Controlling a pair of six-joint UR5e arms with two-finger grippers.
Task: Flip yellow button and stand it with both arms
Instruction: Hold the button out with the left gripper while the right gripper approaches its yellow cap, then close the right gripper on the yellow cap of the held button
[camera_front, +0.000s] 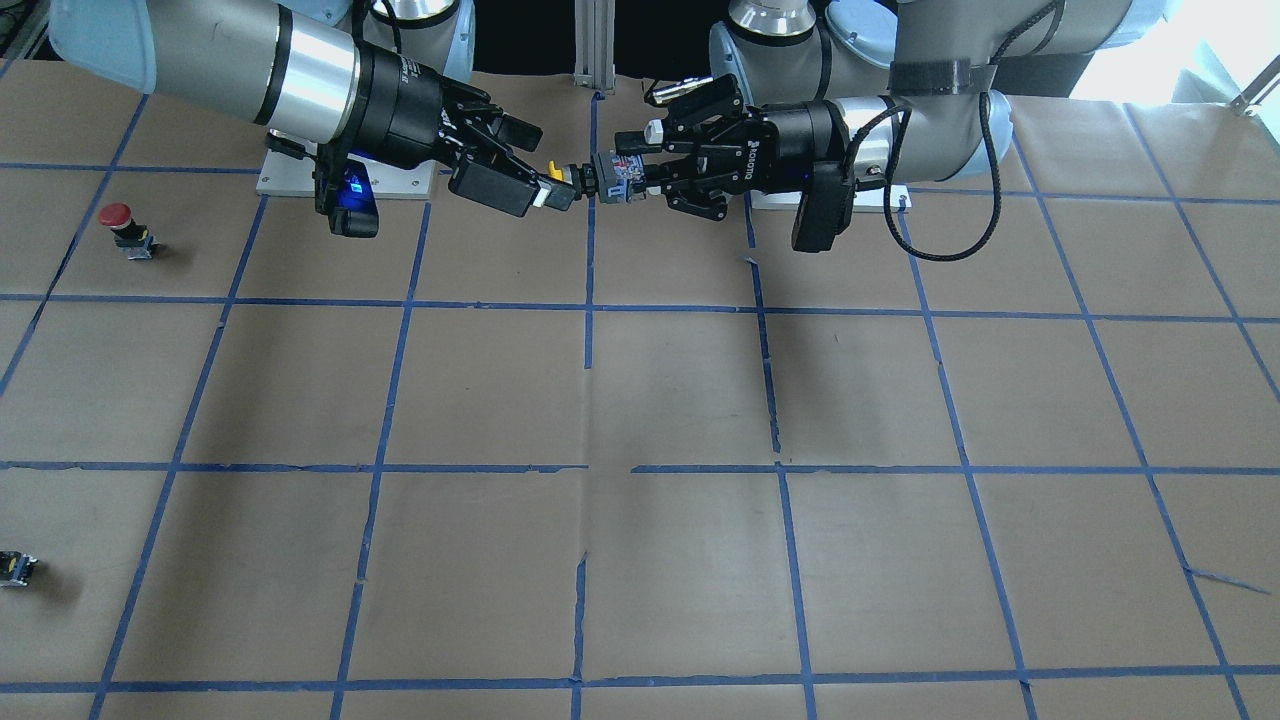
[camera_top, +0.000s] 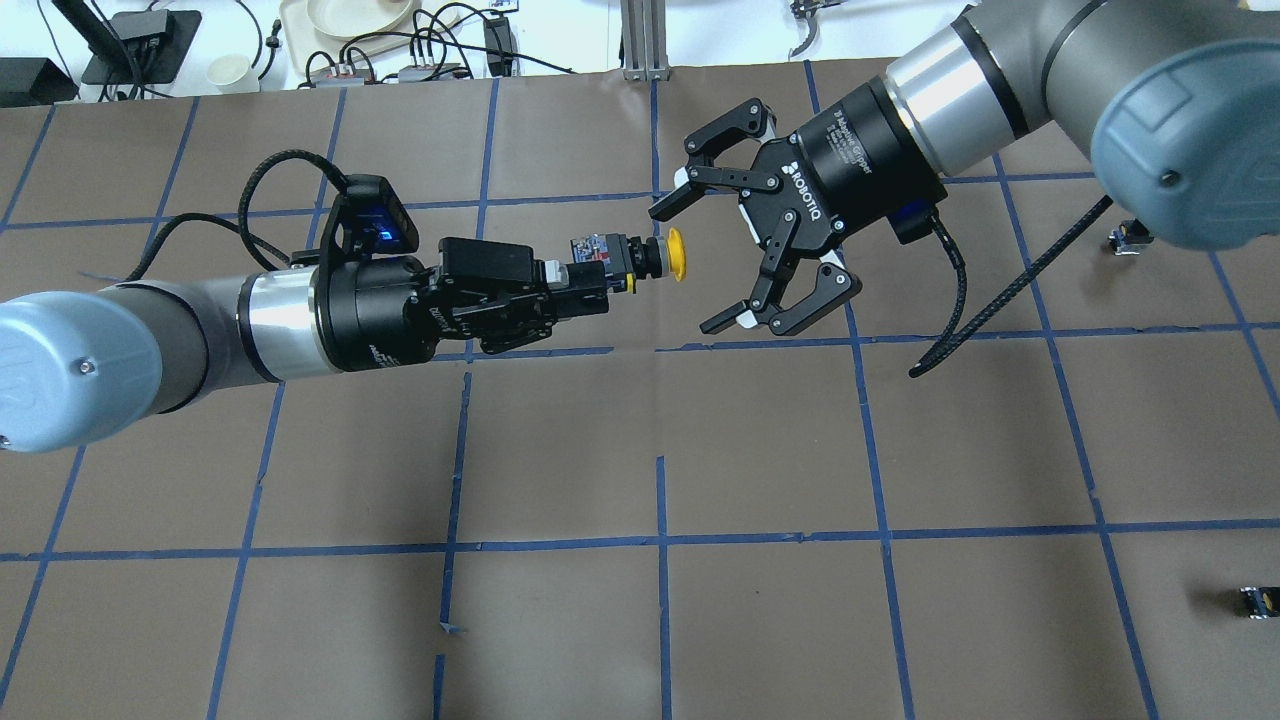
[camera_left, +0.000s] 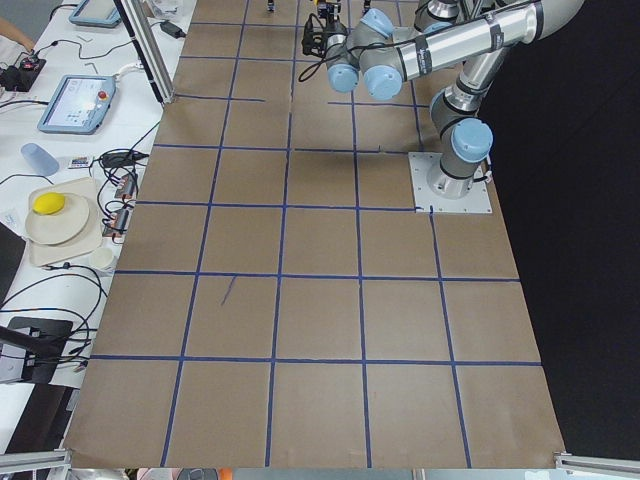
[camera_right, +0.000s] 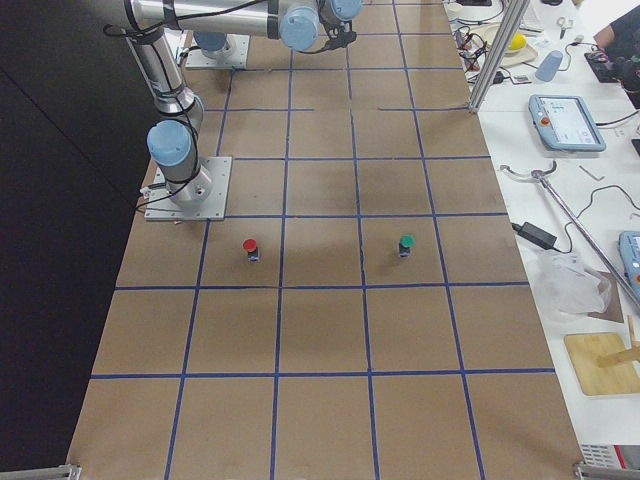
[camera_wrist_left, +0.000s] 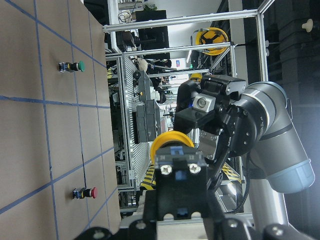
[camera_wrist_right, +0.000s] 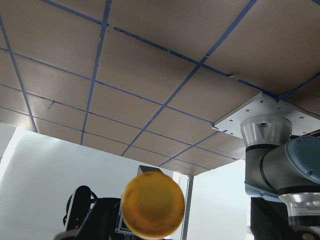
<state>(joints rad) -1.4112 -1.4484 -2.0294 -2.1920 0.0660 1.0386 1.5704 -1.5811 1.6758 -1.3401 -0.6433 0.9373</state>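
Next, I take the cap with my right gripper before my left gripper opens and backs off, because my left gripper is holding the body that the yellow button has to stand on.
The yellow button (camera_top: 650, 258) is held level in the air above the table's far middle, its yellow cap (camera_top: 677, 254) pointing at my right gripper. My left gripper (camera_top: 590, 275) is shut on the button's black-and-grey body (camera_front: 615, 180). My right gripper (camera_top: 690, 262) is open, and the cap lies at the mouth between its fingertips (camera_front: 548, 165). I cannot tell whether a finger touches the cap. The left wrist view shows the button (camera_wrist_left: 175, 165) from behind, with the right gripper beyond it. The right wrist view shows the cap (camera_wrist_right: 152, 204) face on.
A red-capped switch (camera_front: 125, 228) stands on the brown gridded table (camera_front: 640, 400) on my right side. A green-capped switch (camera_right: 405, 243) stands further out. Benches with cables and tablets line the operators' side.
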